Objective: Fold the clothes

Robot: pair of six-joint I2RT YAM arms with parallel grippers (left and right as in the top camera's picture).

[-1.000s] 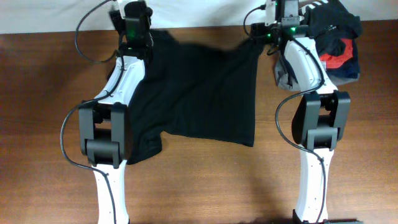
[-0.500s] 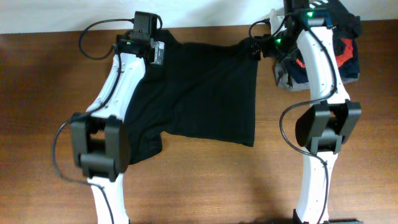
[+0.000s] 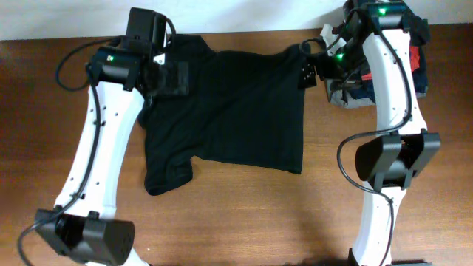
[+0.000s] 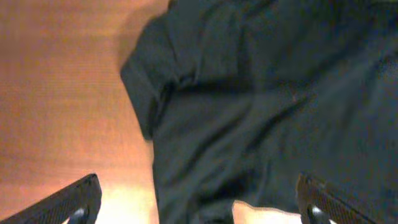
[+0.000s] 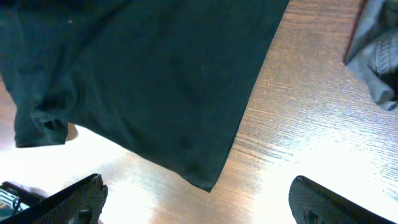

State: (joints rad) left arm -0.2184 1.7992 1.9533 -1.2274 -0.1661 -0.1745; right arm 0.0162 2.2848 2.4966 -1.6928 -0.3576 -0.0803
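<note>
My right gripper is away from the near hem corner (image 3: 297, 168) and should go back to it and pull the cloth straight first, because the black T-shirt is creased toward its collar end (image 3: 160, 124).
A black T-shirt (image 3: 236, 111) lies spread flat on the brown table, one sleeve at the lower left. It also shows in the left wrist view (image 4: 261, 106) and the right wrist view (image 5: 143, 81). My left gripper (image 3: 171, 77) is open and empty, held above the shirt's upper left part; its fingertips (image 4: 199, 202) frame cloth and bare table. My right gripper (image 3: 309, 72) is open and empty above the shirt's right edge; its fingertips (image 5: 199, 202) frame the shirt's hem corner and bare wood.
A pile of other clothes (image 3: 403, 63), dark, red and grey, lies at the back right behind my right arm; a grey piece shows in the right wrist view (image 5: 376, 56). A white wall edge runs along the table's back. Bare wood (image 3: 244, 214) lies in front of the shirt.
Both arms have risen and pulled back from the shirt's top corners. The left gripper is still over the shirt. The shirt lies flat, released.
</note>
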